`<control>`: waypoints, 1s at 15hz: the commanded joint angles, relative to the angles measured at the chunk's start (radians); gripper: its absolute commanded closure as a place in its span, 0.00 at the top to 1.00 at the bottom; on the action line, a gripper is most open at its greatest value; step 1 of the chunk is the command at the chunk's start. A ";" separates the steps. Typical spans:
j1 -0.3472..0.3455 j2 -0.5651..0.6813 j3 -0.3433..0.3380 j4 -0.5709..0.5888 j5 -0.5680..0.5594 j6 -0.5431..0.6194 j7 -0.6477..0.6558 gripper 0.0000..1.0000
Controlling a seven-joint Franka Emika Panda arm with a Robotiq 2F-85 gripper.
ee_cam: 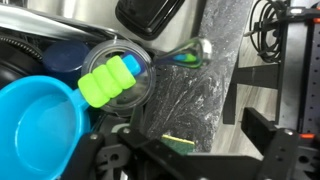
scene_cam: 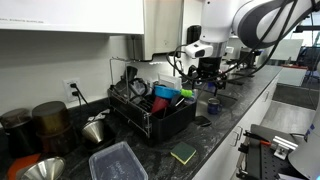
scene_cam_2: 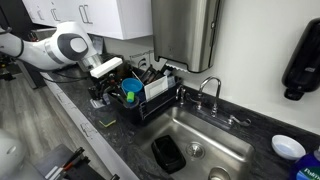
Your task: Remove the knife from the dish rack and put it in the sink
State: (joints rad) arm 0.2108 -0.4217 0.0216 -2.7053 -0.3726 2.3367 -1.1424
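Observation:
The shiny handle [ee_cam: 174, 56] sticks out freely above the clear glass, so I keep my open gripper moving toward its end [ee_cam: 201, 50] until the fingers are on both sides of it, and then close them.
The black wire dish rack [scene_cam: 150, 115] stands on the dark counter and shows in both exterior views [scene_cam_2: 140, 98]. It holds a blue cup [ee_cam: 35, 120] with a green handle, a metal spoon [ee_cam: 110, 80], a clear glass [ee_cam: 125, 62] and other utensils. I cannot pick out the knife in any view. The steel sink [scene_cam_2: 200, 135] lies beside the rack. My gripper [scene_cam_2: 104, 90] hovers over the counter at the rack's front side, away from the sink, open and empty [ee_cam: 190, 152]. It also shows in an exterior view [scene_cam: 206, 74].
A green-yellow sponge [scene_cam: 183, 153] lies near the counter's front edge [ee_cam: 180, 143]. A clear plastic container [scene_cam: 118, 160] and metal bowls [scene_cam: 40, 168] sit further along. A faucet [scene_cam_2: 210, 90] stands behind the sink, and a black object [scene_cam_2: 167, 152] lies in it.

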 commanded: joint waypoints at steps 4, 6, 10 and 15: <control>-0.079 -0.008 0.027 -0.037 -0.215 0.167 0.008 1.00; -0.097 -0.007 0.042 -0.029 -0.288 0.159 0.036 1.00; -0.114 -0.004 0.054 -0.023 -0.443 0.143 0.117 1.00; -0.099 0.002 0.044 -0.016 -0.542 0.101 0.184 1.00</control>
State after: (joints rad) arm 0.1212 -0.4218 0.0506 -2.7265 -0.8653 2.4647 -0.9948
